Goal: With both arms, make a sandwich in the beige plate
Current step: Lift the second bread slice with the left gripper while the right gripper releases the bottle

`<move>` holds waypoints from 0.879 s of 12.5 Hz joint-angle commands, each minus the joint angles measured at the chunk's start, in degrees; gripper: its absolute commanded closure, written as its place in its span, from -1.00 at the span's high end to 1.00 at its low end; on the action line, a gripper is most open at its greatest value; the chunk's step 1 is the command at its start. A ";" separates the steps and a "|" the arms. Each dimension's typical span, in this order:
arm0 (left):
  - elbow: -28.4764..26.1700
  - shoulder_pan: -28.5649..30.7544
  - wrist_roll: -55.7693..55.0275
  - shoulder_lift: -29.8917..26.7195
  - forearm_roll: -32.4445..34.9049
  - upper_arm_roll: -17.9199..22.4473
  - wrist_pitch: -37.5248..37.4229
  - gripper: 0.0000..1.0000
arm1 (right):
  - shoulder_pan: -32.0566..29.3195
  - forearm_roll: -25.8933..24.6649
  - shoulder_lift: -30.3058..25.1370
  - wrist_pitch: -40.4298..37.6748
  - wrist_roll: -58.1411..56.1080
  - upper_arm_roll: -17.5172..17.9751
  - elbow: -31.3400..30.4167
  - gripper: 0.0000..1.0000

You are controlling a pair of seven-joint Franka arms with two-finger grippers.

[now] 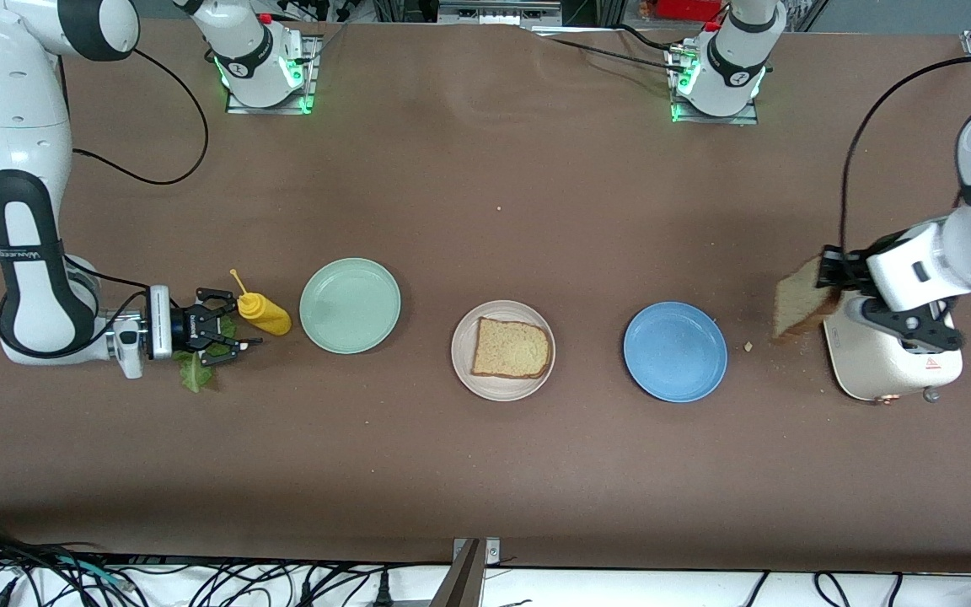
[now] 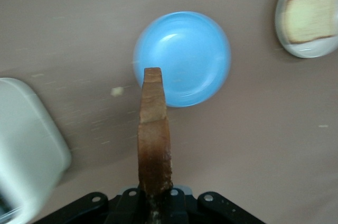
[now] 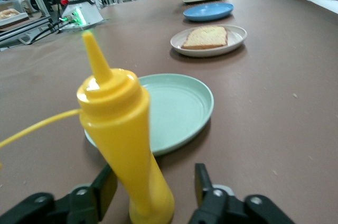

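The lettuce leaf (image 1: pixel 195 376) is far from the beige plate. My left gripper should hold its bread slice (image 1: pixel 801 302) back until my right gripper puts the leaf on the plate.
One bread slice (image 1: pixel 511 347) lies flat on the beige plate (image 1: pixel 462 362), which also shows in the left wrist view as the beige plate (image 2: pixel 311 49) and in the right wrist view as the beige plate (image 3: pixel 232 44). My left gripper (image 1: pixel 831 274) is shut on a second bread slice (image 1: pixel 799 301), held on edge in the air beside the toaster; the left wrist view shows this bread slice (image 2: pixel 154 134) in the left gripper (image 2: pixel 156 203). My right gripper (image 1: pixel 237 324) is open, low at the table. A yellow mustard bottle (image 3: pixel 124 129) stands just beyond the fingertips of the right gripper (image 3: pixel 153 182). A green lettuce leaf (image 1: pixel 195 373) lies on the table under that hand.
A mint-green plate (image 1: pixel 351 305) sits beside the mustard bottle (image 1: pixel 265 314). A blue plate (image 1: pixel 675 351) lies between the beige plate and a cream toaster (image 1: pixel 890 371) at the left arm's end. A crumb (image 1: pixel 748 346) lies near the toaster.
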 commanded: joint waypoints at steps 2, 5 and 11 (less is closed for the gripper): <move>1.66 -4.14 -1.37 5.94 -14.26 0.03 -0.28 -1.00 | -0.62 -10.61 -5.60 2.61 9.15 -0.59 1.03 1.00; 1.75 -5.21 -1.29 5.79 -12.92 0.56 1.30 -1.00 | -1.85 -17.66 -10.52 6.65 18.28 -0.59 -0.46 1.00; 10.78 -1.86 -1.46 3.68 2.37 0.82 -6.41 -1.00 | -1.68 -29.45 -20.73 13.68 49.74 -0.15 -6.78 1.00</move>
